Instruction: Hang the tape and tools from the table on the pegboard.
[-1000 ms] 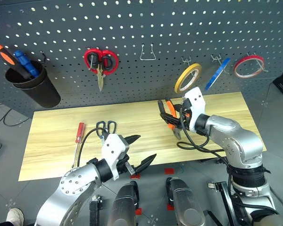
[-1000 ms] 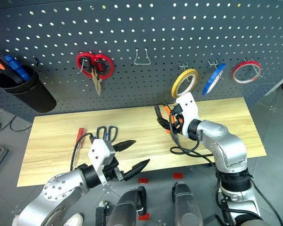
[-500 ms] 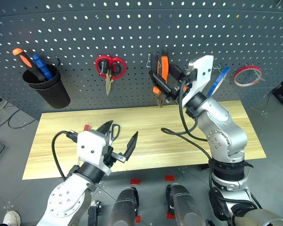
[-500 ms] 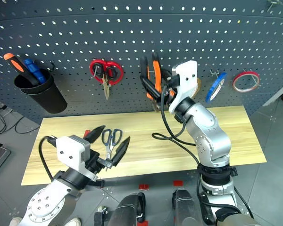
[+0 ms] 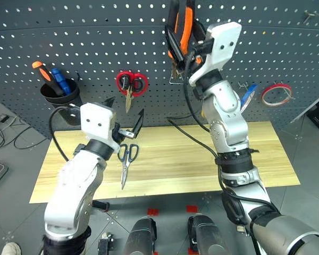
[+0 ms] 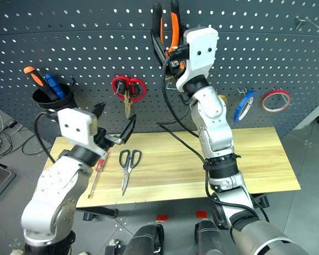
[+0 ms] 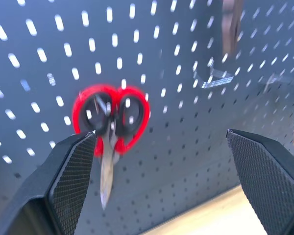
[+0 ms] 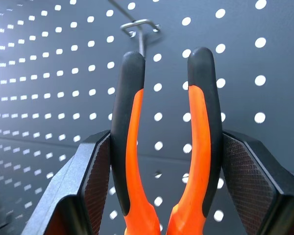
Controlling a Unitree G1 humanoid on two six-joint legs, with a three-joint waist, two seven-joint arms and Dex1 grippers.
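The pliers are upright with their handles on top and their jaws (image 5: 175,69) over the wire hook (image 5: 174,82). My right gripper goes on lowering the pliers until the hook holds them, then lets go.
My right gripper (image 5: 185,50) is shut on the orange-and-black pliers (image 5: 179,24), held high against the dark grey pegboard (image 5: 95,42) with the handles up. In the right wrist view the pliers (image 8: 201,112) stand between the fingers (image 8: 95,181), their handle ends just under a metal hook (image 8: 139,27) higher up the board. My left gripper (image 5: 122,119) is open and holds nothing, above the table (image 5: 175,154) and facing the board. Dark-blue-handled scissors (image 5: 126,158) and a red-handled screwdriver (image 6: 98,169) lie on the planks. The blue tape (image 5: 248,95) hangs on the board.
Red-handled scissors (image 5: 131,85) hang on the board ahead of the left gripper. A black cup (image 5: 61,91) with orange and blue screwdrivers hangs at the left. A red tape roll (image 5: 276,93) hangs at the right, and a yellow roll (image 6: 221,98) shows behind my right arm.
The right gripper has lifted the pliers from just above the table up to the pegboard, turning them handles-up. The left gripper has risen from the table's front edge towards the board. The camera has tilted up.
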